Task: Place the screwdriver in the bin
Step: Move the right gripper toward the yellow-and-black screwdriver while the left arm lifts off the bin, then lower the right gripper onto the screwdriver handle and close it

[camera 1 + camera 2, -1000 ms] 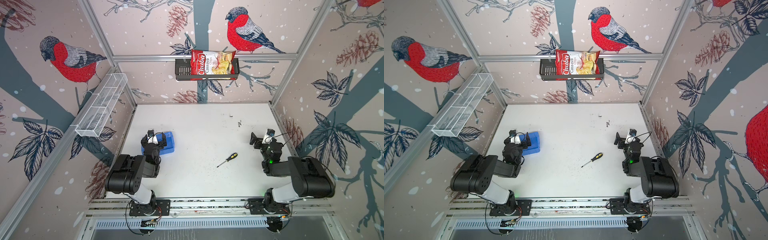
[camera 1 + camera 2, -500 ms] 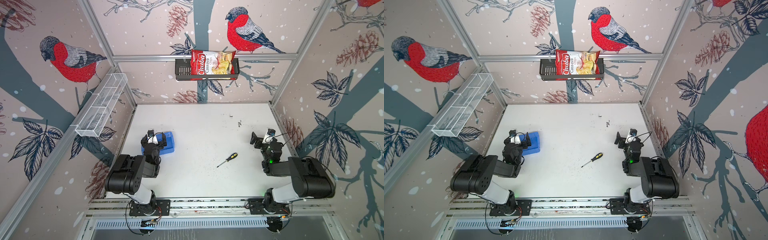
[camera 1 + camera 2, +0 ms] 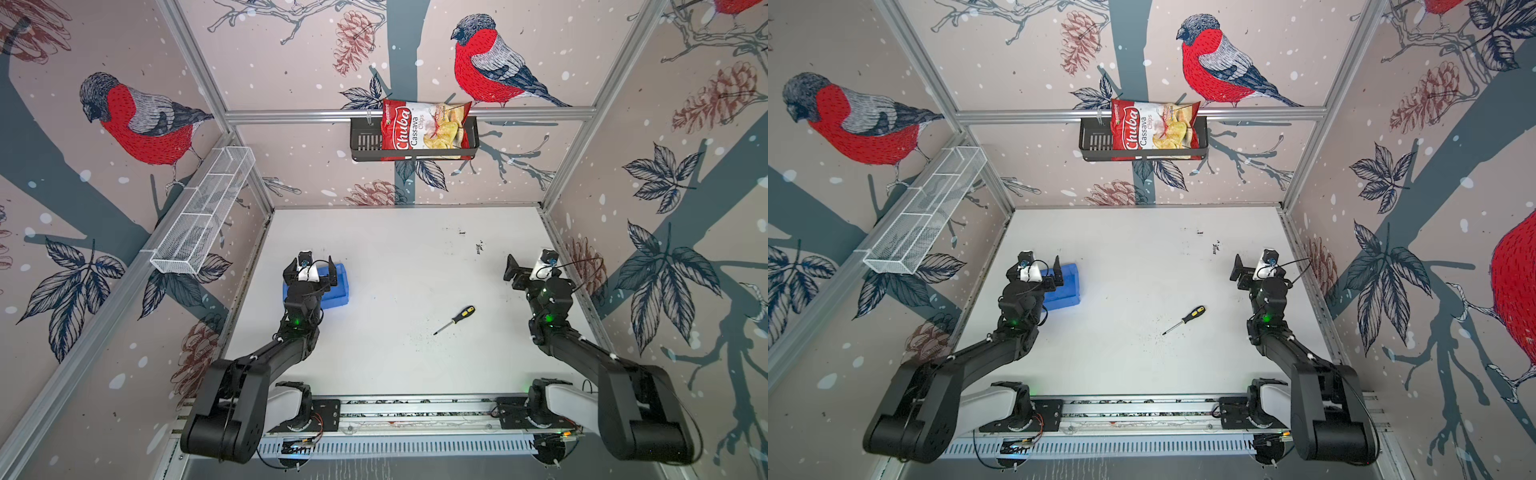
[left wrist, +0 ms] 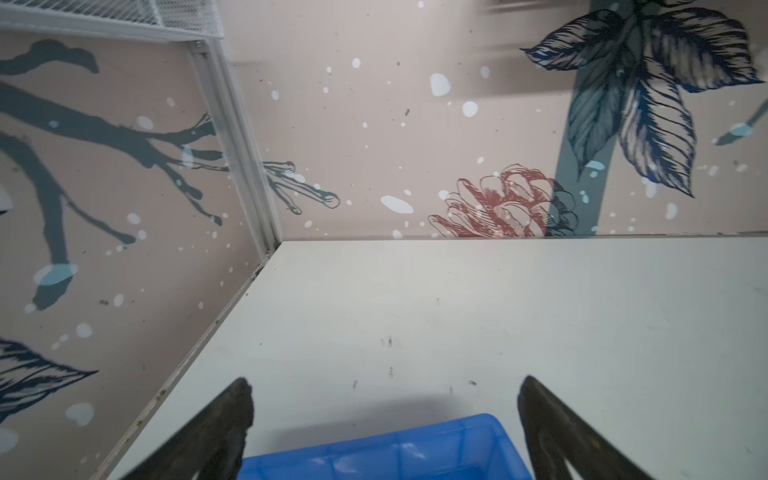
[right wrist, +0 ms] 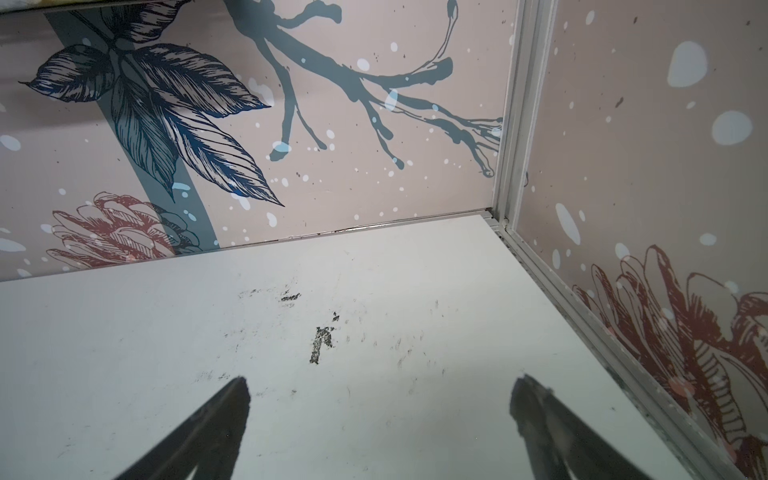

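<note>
I should keep going toward the handle until my fingers close around it, because the screwdriver's black-and-yellow handle (image 3: 464, 313) faces my open right gripper across clear table.
The screwdriver (image 3: 455, 319) (image 3: 1185, 319), with a black-and-yellow handle and a thin dark shaft, lies flat on the white table right of centre, its tip toward the front left. The blue bin (image 3: 338, 286) (image 3: 1069, 286) sits at the table's left side, partly hidden by my left arm. My left gripper (image 3: 311, 269) hovers over the bin, open and empty; in the left wrist view the bin's far rim (image 4: 386, 440) shows between the spread fingers (image 4: 243, 399). My right gripper (image 3: 530, 266) (image 5: 383, 383) is open and empty over bare table near the right wall, behind and to the right of the screwdriver.
A long white wire mesh basket (image 3: 203, 216) hangs on the left wall. A black slotted basket (image 3: 365, 143) holding a chips bag (image 3: 424, 129) hangs on the back wall. Walls enclose the table on three sides, and the arms' mounting rail (image 3: 415, 411) runs along the front.
</note>
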